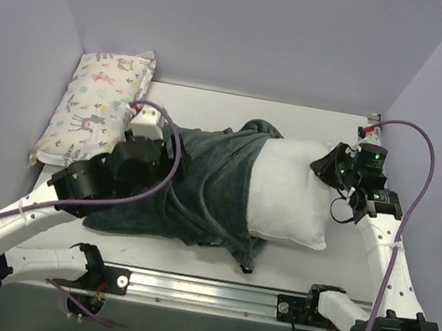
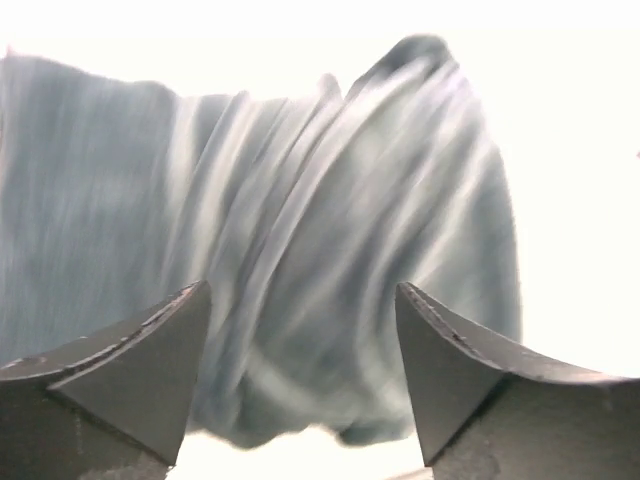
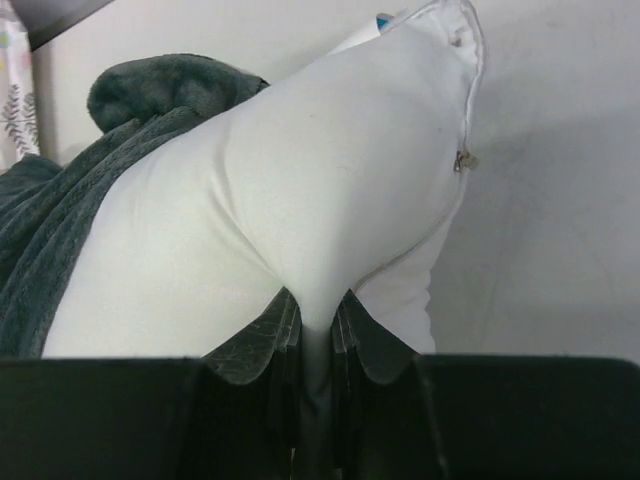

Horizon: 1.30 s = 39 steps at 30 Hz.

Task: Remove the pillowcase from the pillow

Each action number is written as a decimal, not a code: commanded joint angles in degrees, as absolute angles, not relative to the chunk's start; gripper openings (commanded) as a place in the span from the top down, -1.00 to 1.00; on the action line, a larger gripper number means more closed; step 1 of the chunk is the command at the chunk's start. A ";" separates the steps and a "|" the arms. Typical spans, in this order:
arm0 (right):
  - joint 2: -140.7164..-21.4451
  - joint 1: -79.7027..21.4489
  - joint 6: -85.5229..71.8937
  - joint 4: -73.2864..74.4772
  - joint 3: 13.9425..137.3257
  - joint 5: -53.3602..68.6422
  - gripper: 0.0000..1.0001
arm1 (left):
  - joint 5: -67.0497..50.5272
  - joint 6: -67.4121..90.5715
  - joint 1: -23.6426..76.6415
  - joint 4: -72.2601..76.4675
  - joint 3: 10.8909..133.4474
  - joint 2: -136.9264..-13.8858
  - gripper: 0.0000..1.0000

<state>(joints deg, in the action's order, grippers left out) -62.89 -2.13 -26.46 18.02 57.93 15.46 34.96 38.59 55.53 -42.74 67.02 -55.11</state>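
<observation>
I should clamp the pillowcase's back edge [image 1: 199, 135] with my left gripper before my right gripper pulls, because the pillowcase is wrapped around the pillow [image 1: 231, 182] and my left gripper is open above it.
The plain white pillow [image 1: 293, 190] lies across the table's middle, its right half bare. The dark grey-green pillowcase [image 1: 201, 183] is bunched over its left half and spreads out to the left. My right gripper [image 1: 332, 169] is shut on the pillow's right end, and the right wrist view shows white fabric [image 3: 300, 200] pinched between the jaws [image 3: 317, 312]. My left gripper [image 1: 153, 127] hovers over the pillowcase's left part, jaws open and empty [image 2: 300, 300], with the blurred folds of the pillowcase [image 2: 300, 230] below it.
A small animal-print pillow [image 1: 95, 106] leans at the back left corner. Purple walls close the back and both sides. A metal rail [image 1: 208, 291] runs along the near edge. Purple cables loop from both arms.
</observation>
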 commanded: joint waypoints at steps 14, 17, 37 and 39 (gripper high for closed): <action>-44.39 -21.26 -10.64 -3.08 51.24 9.41 1.00 | -9.83 25.31 29.00 -31.64 96.23 -92.45 -0.90; -44.56 -23.20 -9.76 -2.99 50.98 7.04 1.00 | -14.75 24.96 28.83 -29.89 96.33 -94.74 -0.90; -45.27 -24.87 -8.96 8.27 59.94 -8.09 1.00 | -14.84 29.97 16.87 -18.84 82.01 -86.94 -0.03; -45.09 -24.87 -9.23 8.00 59.68 -7.91 1.00 | -15.13 29.88 17.49 -19.06 82.70 -86.05 -0.20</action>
<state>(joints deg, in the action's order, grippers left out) -46.85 -25.41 -10.24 13.32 56.40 -4.99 -11.97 30.46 16.16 -26.22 81.65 -91.50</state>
